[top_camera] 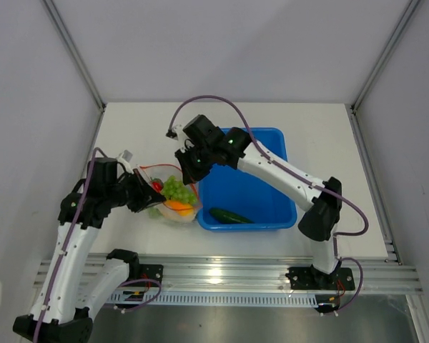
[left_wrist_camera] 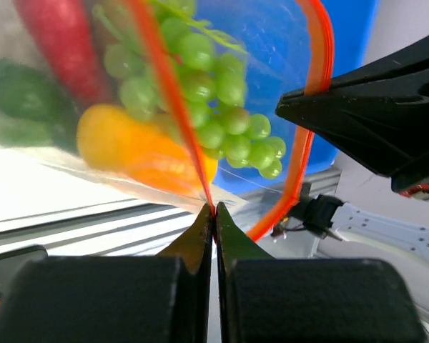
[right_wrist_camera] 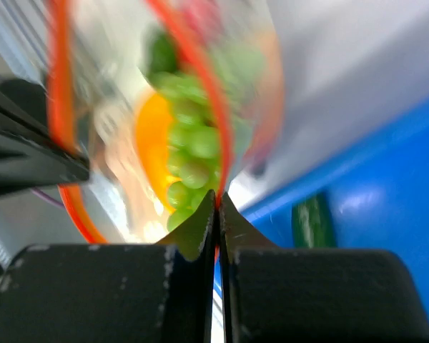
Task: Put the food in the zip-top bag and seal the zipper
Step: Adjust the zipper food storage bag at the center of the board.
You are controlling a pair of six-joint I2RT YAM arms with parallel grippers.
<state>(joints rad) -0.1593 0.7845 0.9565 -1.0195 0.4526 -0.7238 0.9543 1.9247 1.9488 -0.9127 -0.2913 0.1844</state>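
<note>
The long green vegetable (top_camera: 230, 216) is outside the bag, so next my right gripper lets go of the zipper and gets the vegetable from the tub (top_camera: 252, 196) while my left gripper holds the bag.
The clear zip-top bag (top_camera: 170, 209) hangs between both arms, left of the blue tub. Inside it lie green grapes (top_camera: 177, 188), an orange fruit (top_camera: 179, 206) and a red chili (top_camera: 157, 186). My left gripper (top_camera: 144, 191) is shut on the bag's red-orange zipper (left_wrist_camera: 168, 86) at the left end of the mouth. My right gripper (top_camera: 191, 175) is shut on the zipper (right_wrist_camera: 200, 78) at the opposite side. The mouth gapes open between the two strips. A long green vegetable (top_camera: 231, 216) lies in the tub, outside the bag.
The blue tub (top_camera: 272, 153) stands right of the bag under my right arm. The metal rail (top_camera: 222, 275) runs along the table's near edge. White walls and frame posts close in the table on three sides.
</note>
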